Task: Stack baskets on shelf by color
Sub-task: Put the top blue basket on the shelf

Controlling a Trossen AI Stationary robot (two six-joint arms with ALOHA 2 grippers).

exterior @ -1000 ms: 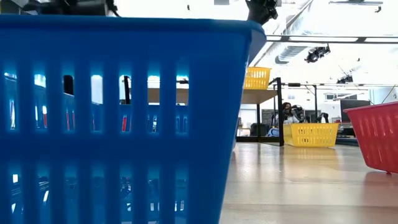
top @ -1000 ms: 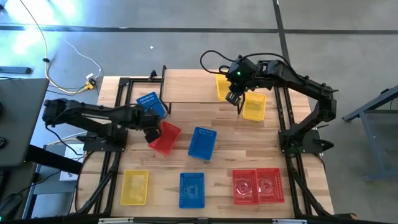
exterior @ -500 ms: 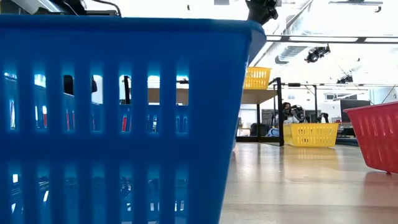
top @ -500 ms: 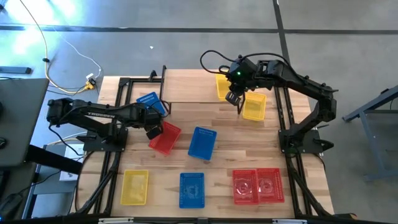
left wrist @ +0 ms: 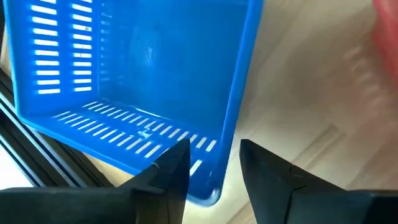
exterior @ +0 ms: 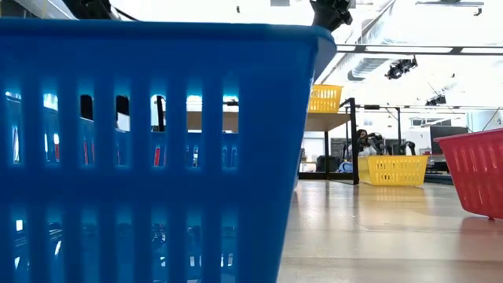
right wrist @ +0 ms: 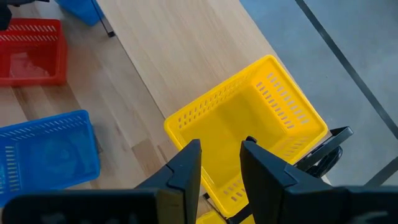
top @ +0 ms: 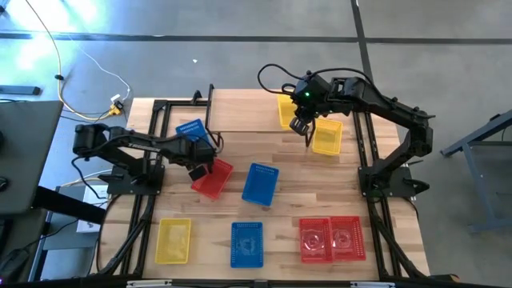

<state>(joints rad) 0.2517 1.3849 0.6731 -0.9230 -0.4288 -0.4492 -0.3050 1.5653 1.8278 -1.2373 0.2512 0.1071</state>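
Observation:
The blue basket (top: 191, 129) is bottom down and crooked (top: 206, 122) next to the black frame rail, so it will turn square onto the shelf when I move its side.
My left gripper (top: 200, 166) is open and hangs low between a blue basket (top: 194, 134) and a red basket (top: 212, 178). The blue one lies at the left end of the shelf (top: 248, 112). In the left wrist view my gripper (left wrist: 214, 165) straddles a corner of this blue basket (left wrist: 143, 68), one finger over its slotted wall and one over bare wood. My right gripper (top: 302, 128) is open and high above a yellow basket (top: 286, 110) on the shelf. It holds nothing; the basket (right wrist: 249, 130) lies below its fingers. My left gripper comes down slanting from above, its fingers on either side of the blue basket's wall near a corner (left wrist: 211, 194). I cannot tell whether they touch the wall. The basket lies with its bottom down.
A second yellow basket (top: 326, 138) sits on the table just in front of the shelf. Nearer the front edge are a blue basket (top: 260, 184), a yellow one (top: 174, 240), another blue one (top: 247, 244) and two red ones (top: 332, 238). Black frame rails (top: 152, 152) run along both sides.
My left arm has reached out and sunk, and its gripper has tipped further down toward the blue basket by the shelf's left end. No basket has moved.

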